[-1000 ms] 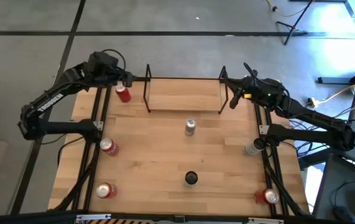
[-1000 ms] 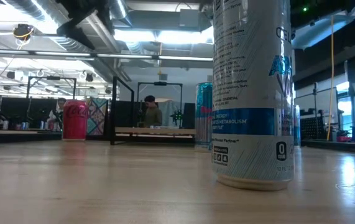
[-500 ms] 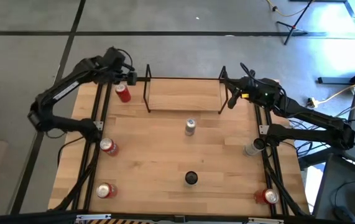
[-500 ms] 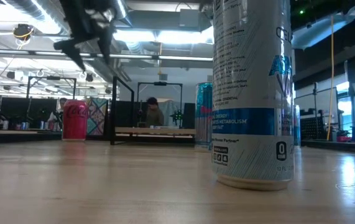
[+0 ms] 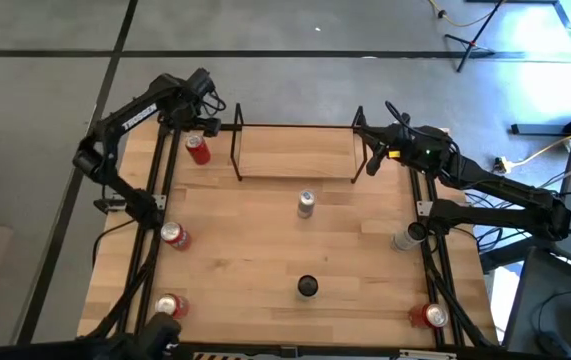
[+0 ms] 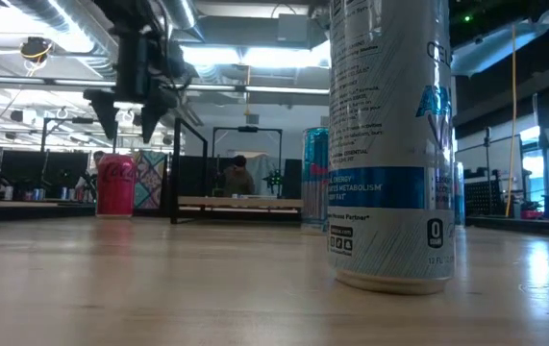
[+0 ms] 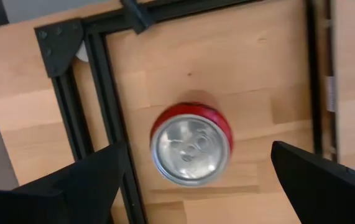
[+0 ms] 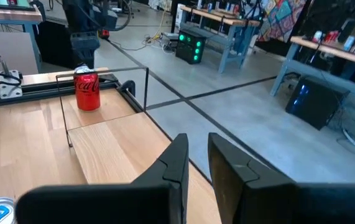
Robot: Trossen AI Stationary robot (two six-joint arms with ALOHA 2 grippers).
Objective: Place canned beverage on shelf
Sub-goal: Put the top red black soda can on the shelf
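The red can's silver top (image 7: pixel 190 150) is in the middle between my left gripper's open fingers. My left gripper should keep going down until its fingers are on both sides of the can's red body (image 6: pixel 115 187), then close there.
A red can (image 5: pixel 198 150) stands upright on the table at the far left, just left of the shelf (image 5: pixel 295 155), a rack of thin black rods with a wood floor. My left gripper (image 5: pixel 203 127) is open and points straight down above this can. In the left wrist view its two fingers stand on either side of the can's silver top (image 7: pixel 191 149) without touching it. In the low view the gripper (image 6: pixel 130 117) hangs above the can (image 6: pixel 115 185). My right gripper (image 5: pixel 371 160) is slightly open and empty beside the shelf's right end frame.
A silver-blue can (image 5: pixel 306 204) stands in front of the shelf, and a dark-topped can (image 5: pixel 307 287) stands nearer. Red cans (image 5: pixel 174 236) (image 5: pixel 170 306) stand along the left rail, and a silver can (image 5: pixel 406 237) and a red can (image 5: pixel 431 316) on the right.
My left arm has swung its elbow toward the table's far edge. Its gripper has tipped from slanting to pointing straight down and has come down toward the red can. The can has not moved.
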